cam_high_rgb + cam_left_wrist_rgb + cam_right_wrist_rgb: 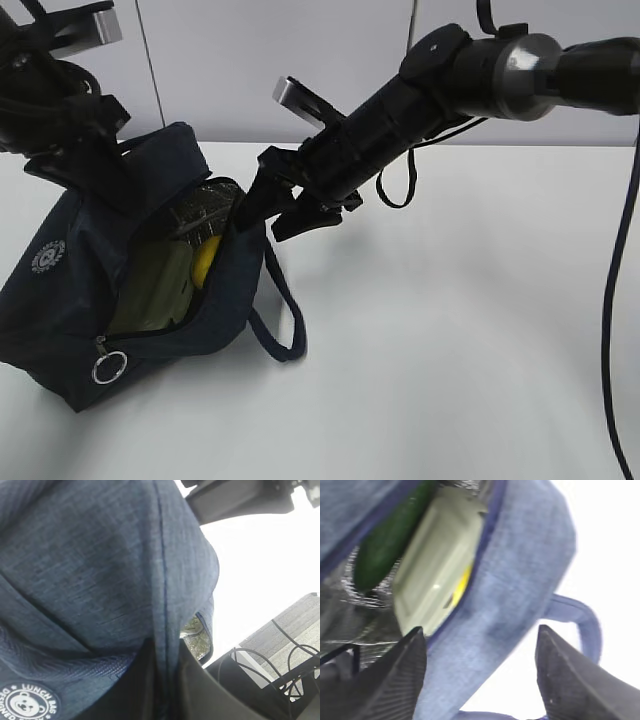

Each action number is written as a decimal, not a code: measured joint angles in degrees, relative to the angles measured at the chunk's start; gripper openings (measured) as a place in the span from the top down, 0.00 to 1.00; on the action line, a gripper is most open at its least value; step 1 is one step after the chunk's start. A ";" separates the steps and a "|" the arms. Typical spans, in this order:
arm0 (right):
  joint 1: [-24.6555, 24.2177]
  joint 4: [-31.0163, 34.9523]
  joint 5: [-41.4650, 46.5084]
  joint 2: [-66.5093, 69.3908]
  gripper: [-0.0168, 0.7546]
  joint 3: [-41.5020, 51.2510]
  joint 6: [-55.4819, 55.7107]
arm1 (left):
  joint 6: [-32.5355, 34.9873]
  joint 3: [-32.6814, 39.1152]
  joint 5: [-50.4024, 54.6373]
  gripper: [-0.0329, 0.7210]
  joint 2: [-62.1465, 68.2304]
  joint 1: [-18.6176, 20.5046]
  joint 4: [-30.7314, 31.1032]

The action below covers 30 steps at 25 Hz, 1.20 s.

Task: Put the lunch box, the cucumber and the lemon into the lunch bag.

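I can see the lemon inside the lunch bag and the lunch bag's near side (232, 288) between my right gripper's open fingers. My right gripper should keep moving in until it closes on that fabric (481, 634).
The navy lunch bag (60, 320) lies tilted on the white table with its top open. Inside it are the sage-green lunch box (440, 565), the dark green cucumber (390, 535) beside it, and the yellow lemon (463, 581) wedged between the box and the bag wall. The box (150, 290) and lemon (205, 262) also show in the exterior view. My left gripper (165, 652) is shut on the bag's fabric (100, 555) at the far rim and holds it up. My right gripper (480, 630) is open and empty, straddling the bag's near wall (520, 580) at the opening (265, 222).
A loop handle (285, 315) lies on the table right of the bag. The metal ring pull (108, 368) hangs at the bag's front end, and the round white logo (47, 257) is on its side. A black cable (610, 300) hangs at the right edge.
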 joint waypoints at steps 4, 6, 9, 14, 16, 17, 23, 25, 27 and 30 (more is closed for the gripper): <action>0.00 -0.49 -0.65 0.00 0.32 0.00 0.40 | 0.00 0.00 0.00 0.94 0.00 0.00 0.00; 0.00 -0.63 -0.65 0.00 0.32 0.00 0.50 | 0.00 0.00 0.00 0.94 0.00 0.00 0.00; 0.00 -0.37 -0.65 1.04 0.32 0.00 0.73 | 0.00 0.00 0.00 0.94 0.00 0.00 -0.04; 0.00 4.07 -0.65 3.92 0.32 0.34 0.82 | 0.02 0.00 0.00 0.94 0.00 0.00 -0.13; 0.00 5.72 -0.65 4.94 0.32 0.34 0.82 | 0.02 0.00 0.00 0.94 0.00 0.00 -0.13; 0.00 6.11 -0.65 5.45 0.32 0.34 0.82 | 0.02 0.00 0.00 0.94 0.00 0.00 -0.13; 0.00 9.22 0.19 6.35 0.61 0.34 0.06 | 0.12 0.00 0.00 0.94 0.00 0.00 -0.13; 0.00 10.89 0.99 6.35 0.83 0.34 -0.50 | 0.12 0.00 0.00 0.94 0.00 0.00 -0.13; 0.00 12.42 1.87 6.35 0.94 0.34 -1.14 | 0.12 0.00 0.05 0.94 0.00 0.00 -0.13; -0.22 13.28 3.05 6.35 0.97 0.01 -1.36 | 0.12 0.00 0.14 0.94 0.00 0.00 -0.13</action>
